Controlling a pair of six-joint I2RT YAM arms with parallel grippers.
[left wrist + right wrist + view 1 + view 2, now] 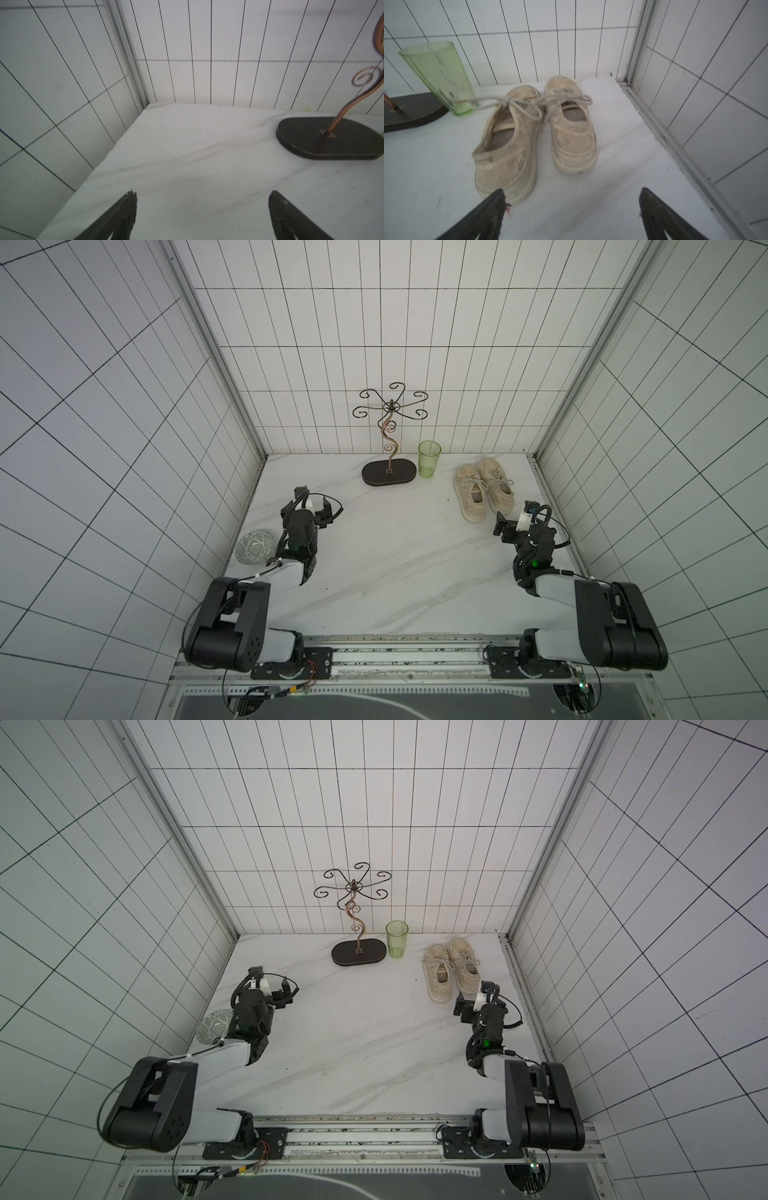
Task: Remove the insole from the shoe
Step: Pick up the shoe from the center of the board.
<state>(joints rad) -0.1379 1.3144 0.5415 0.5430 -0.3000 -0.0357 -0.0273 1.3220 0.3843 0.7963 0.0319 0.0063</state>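
The shoe [470,492] beside the green cup is far from the robot's left gripper, so the right gripper should carry the shoe to the open middle [397,547] before the shoe's insole is taken out.
Two beige lace-up shoes stand side by side at the table's back right, the left shoe [471,497] [506,151] and the right shoe [497,485] [571,135]. A grey insole [501,139] lies inside the left shoe's opening, and another insole [574,115] inside the right shoe. My right gripper [515,513] [573,193] is open and empty, just behind the heels, with one fingertip close to the left shoe's heel. My left gripper [314,499] [203,194] is open and empty over bare table on the left side, far from the shoes.
A green plastic cup [429,458] and a dark-based metal scroll stand [389,472] stand at the back centre, left of the shoes. A patterned plate [254,551] lies by the left wall beside the left arm. Tiled walls enclose three sides.
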